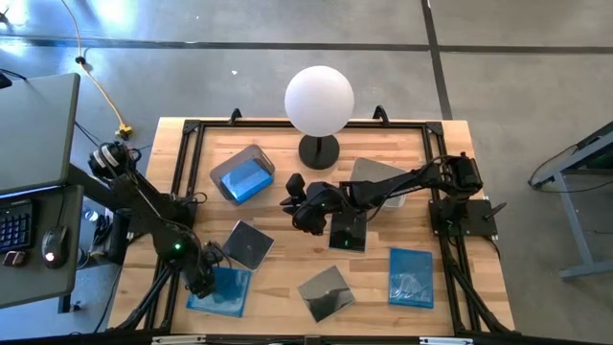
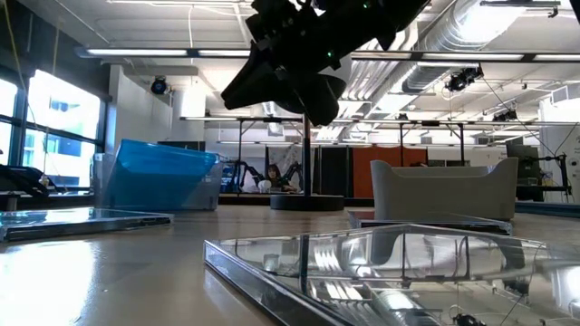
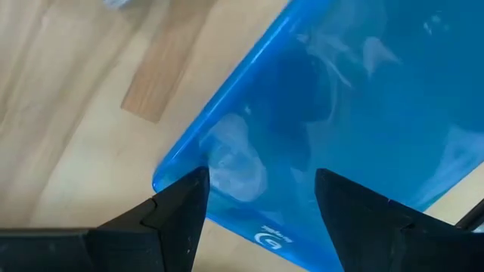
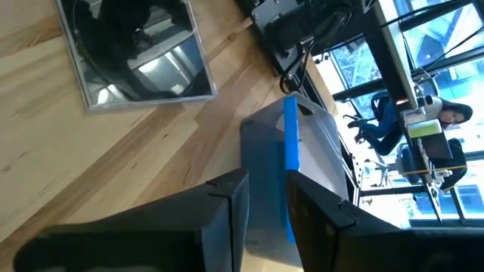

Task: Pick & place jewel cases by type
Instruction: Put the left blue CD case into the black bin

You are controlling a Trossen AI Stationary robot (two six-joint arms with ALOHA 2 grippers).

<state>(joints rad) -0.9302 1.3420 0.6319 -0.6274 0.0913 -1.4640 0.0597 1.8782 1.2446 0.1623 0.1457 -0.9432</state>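
Next, my left gripper slides the blue jewel case (image 1: 226,293) toward the table's middle (image 1: 279,261) so my right gripper can meet it there, because the case lies flat and far from my right gripper.
A translucent blue jewel case (image 1: 222,292) lies flat near the table's front left. My left gripper (image 1: 203,280) hangs open right above its corner (image 3: 170,177) and points steeply down, one finger over the case's edge and the other over its face. A second blue case (image 1: 412,276) lies at the front right. A third (image 1: 245,178) leans inside a grey bin (image 1: 222,171). Three glossy black cases (image 1: 247,242) (image 1: 326,292) (image 1: 348,232) lie flat on the wood. My right gripper (image 1: 289,195) hovers over the table's middle, its fingers (image 4: 227,204) a narrow gap apart with nothing between them.
A lamp with a white globe (image 1: 319,101) on a black foot (image 1: 319,151) stands at the far middle. A second grey bin (image 1: 375,174) sits under my right arm. A black rail frame (image 1: 192,129) runs round the table's edges.
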